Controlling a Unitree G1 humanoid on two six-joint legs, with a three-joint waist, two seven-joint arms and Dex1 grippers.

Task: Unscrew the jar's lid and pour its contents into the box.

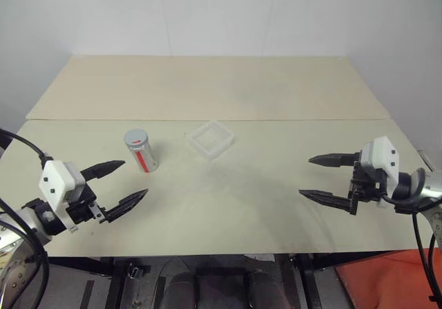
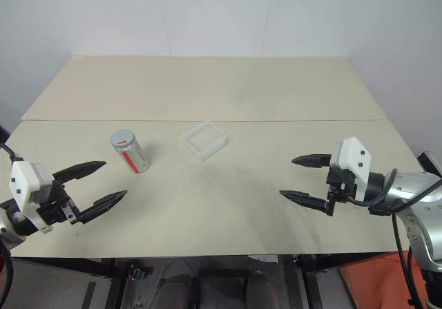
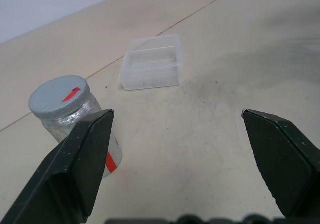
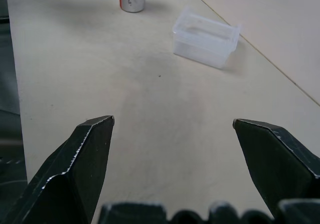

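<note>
The grey lid (image 1: 136,137) is about as wide as the jar's body (image 1: 143,159), so a wide round jar opening should be hidden under the lid when I unscrew it.
The jar (image 1: 142,153) stands upright on the table left of centre, its silvery side showing a red stripe. Its grey lid (image 1: 136,139) with a small red mark sits on top. The contents cannot be made out through the jar wall. The clear plastic box (image 1: 212,139) rests a little to the jar's right and slightly farther back. My left gripper (image 1: 135,180) hovers open in front of the jar, apart from it, with nothing between its fingers. My right gripper (image 1: 305,177) hangs open over the table's right side, far from both objects.
The pale tabletop (image 1: 228,205) is made of two boards with a seam (image 1: 276,119) running across behind the objects. A white wall rises behind the far edge. An orange-red thing (image 1: 387,281) lies on the floor at the lower right.
</note>
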